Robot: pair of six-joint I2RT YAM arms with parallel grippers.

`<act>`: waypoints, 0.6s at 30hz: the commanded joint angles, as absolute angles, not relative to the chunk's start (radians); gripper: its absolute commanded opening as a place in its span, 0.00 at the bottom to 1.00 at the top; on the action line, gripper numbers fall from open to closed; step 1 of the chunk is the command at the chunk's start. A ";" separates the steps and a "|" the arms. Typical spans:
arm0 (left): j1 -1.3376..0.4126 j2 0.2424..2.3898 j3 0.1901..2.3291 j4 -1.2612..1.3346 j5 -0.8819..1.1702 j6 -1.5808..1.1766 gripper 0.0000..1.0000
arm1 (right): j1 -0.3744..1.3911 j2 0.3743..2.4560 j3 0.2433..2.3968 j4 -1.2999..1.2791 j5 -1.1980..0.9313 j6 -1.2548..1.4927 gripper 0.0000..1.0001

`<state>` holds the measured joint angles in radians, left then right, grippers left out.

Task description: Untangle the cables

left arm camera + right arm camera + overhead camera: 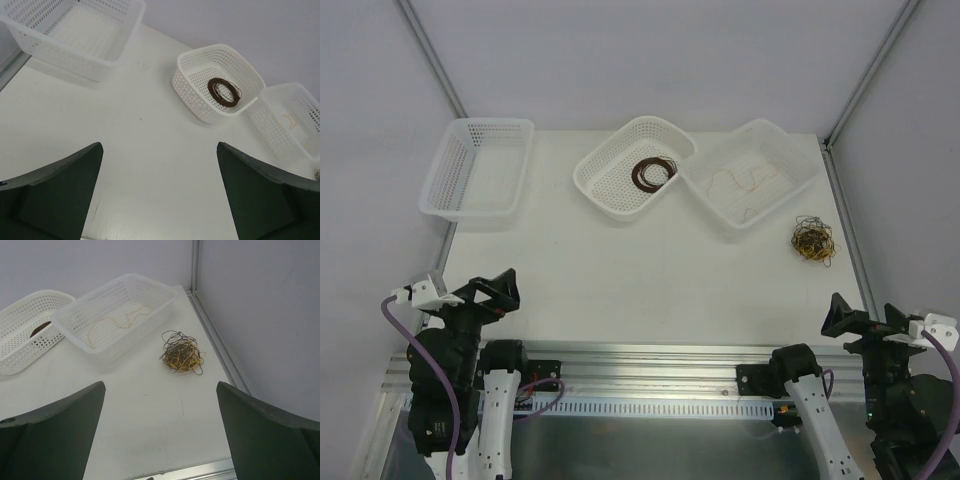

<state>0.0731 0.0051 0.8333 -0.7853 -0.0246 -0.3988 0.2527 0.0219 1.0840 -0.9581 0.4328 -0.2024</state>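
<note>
My open right gripper is nearing the tangled ball [812, 239], which is clear of every basket and the wall. I continue and close on its outer strands of cable [830, 244].
A tangled ball of black and yellow-tan cables [812, 240] lies on the table at the right, also in the right wrist view [182, 352]. A dark brown cable coil [653, 172] lies in the middle basket [610, 195], also in the left wrist view [224, 91]. A thin tan cable [748, 184] lies in the right basket [798, 190], also in the right wrist view [117, 322]. My left gripper [490, 291] is open and empty at the near left. My right gripper [860, 318] is open and empty at the near right, well short of the tangle.
A third white mesh basket [450, 190] stands at the back left. A metal rail [650, 375] runs along the near table edge. Grey walls with corner posts [840, 120] close in the table at the back and right. Purple arm cords [420, 350] hang by the bases.
</note>
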 commanded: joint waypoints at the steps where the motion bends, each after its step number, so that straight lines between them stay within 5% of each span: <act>1: 0.077 -0.127 0.851 -0.770 0.024 -0.411 0.99 | 0.256 0.037 1.100 -0.962 0.422 -0.206 1.00; 11: 0.077 -0.062 0.812 -0.772 0.167 -0.445 0.99 | 0.256 0.267 1.083 -0.953 0.144 -0.146 0.99; 18: 0.075 -0.031 0.750 -0.778 0.215 -0.474 0.99 | 0.256 0.564 1.098 -0.919 0.271 -0.008 1.00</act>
